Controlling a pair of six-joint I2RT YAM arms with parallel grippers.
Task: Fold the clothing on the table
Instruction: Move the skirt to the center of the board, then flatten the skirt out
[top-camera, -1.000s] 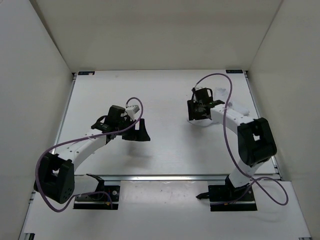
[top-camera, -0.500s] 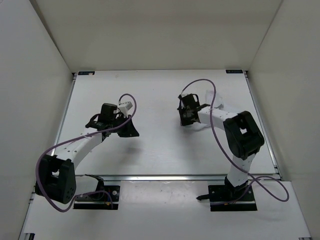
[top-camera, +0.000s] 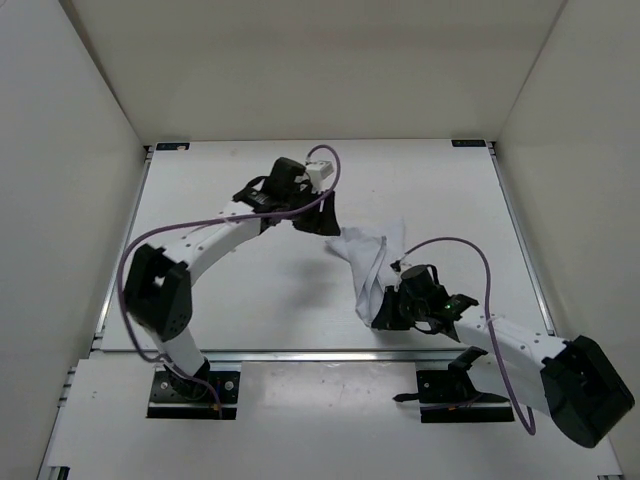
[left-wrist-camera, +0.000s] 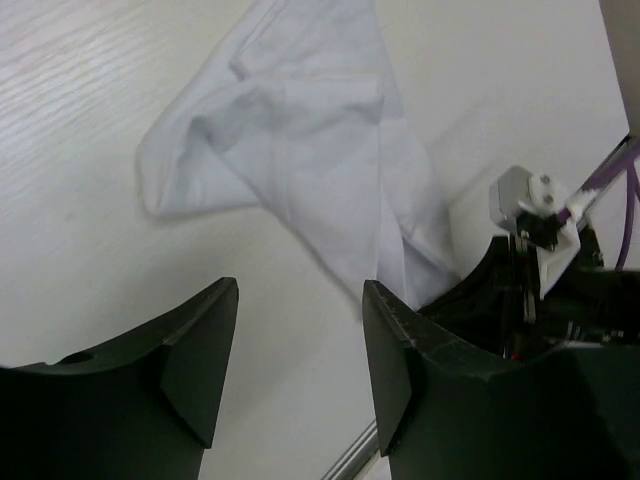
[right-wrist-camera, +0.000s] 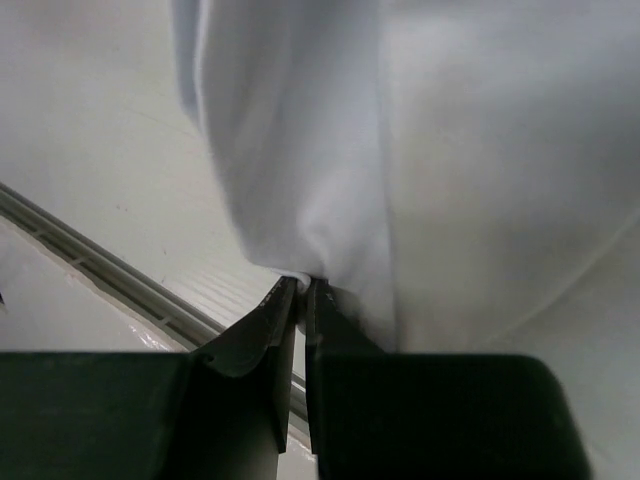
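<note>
I should hold the clothing's near end still with my right gripper while my left gripper spreads the clothing by the flap's far corner, because the clothing lies bunched in a strip.
The clothing is a pale, wrinkled cloth stretched in a strip across the table, right of centre. My right gripper is shut on its near end, close to the front rail; the right wrist view shows the clothing pinched between the closed right gripper. My left gripper hangs open just left of the cloth's far end. In the left wrist view the clothing lies beyond the open left gripper, with bare table between its fingers.
The metal front rail runs just in front of my right gripper and shows again in its wrist view. White walls close the table on three sides. Black corner marks sit at the far corners. The right wrist's camera block appears in the left wrist view.
The right arm has pulled back toward the near edge, dragging the clothing out into a strip. The left arm swung far and rightward to the cloth's far end, and its gripper has partly closed.
</note>
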